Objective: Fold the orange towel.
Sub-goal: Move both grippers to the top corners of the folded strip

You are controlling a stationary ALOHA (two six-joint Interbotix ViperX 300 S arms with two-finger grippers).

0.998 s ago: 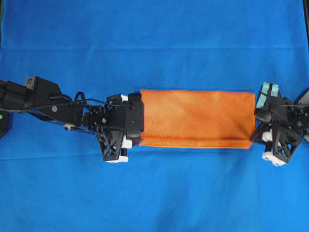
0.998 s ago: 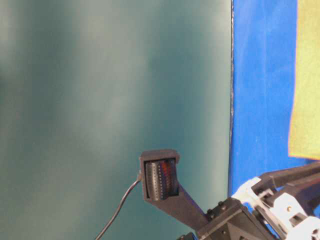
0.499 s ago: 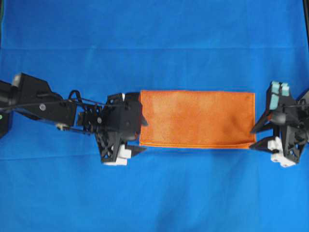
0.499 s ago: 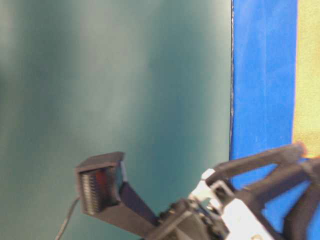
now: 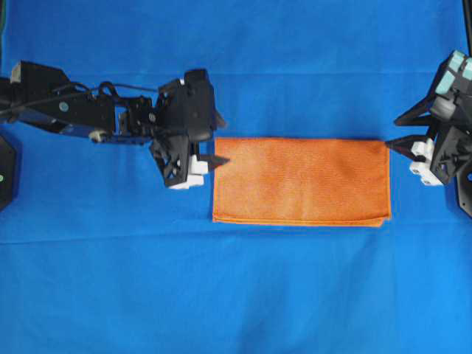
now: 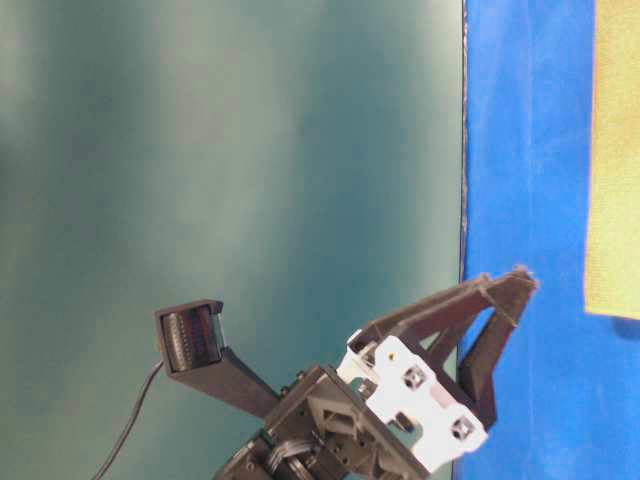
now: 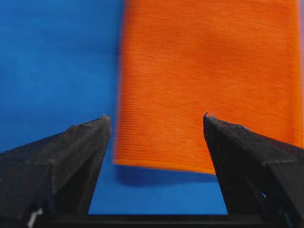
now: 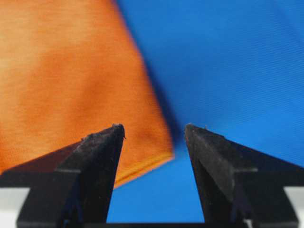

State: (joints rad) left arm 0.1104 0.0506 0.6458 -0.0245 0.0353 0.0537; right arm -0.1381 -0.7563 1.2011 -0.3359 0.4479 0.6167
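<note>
The orange towel [image 5: 302, 181] will swing around in one piece and stay folded when the robot pulls the towel's near corner, because the layers lie even along the doubled hem [image 5: 299, 221].
The orange towel [image 5: 301, 181] lies flat on the blue cloth as a long folded rectangle, with a doubled hem along its near edge. It also shows in the wrist views [image 7: 209, 80] [image 8: 71, 85] and as a pale strip in the table-level view [image 6: 615, 150]. My left gripper [image 5: 223, 141] hovers at the towel's far left corner, open and empty [image 7: 156, 116]. My right gripper [image 5: 394, 131] hangs just off the far right corner, also open and empty [image 8: 154, 126]. Neither touches the towel. One arm's black fingers [image 6: 500, 300] show at table level.
A large blue cloth [image 5: 236, 295] covers the whole table. A black base part [image 5: 6, 173] sits at the left edge. A teal wall [image 6: 200, 150] stands behind the table edge.
Both grippers opened, let go of the towel's ends and moved toward the far side of the table. The towel has settled flat.
</note>
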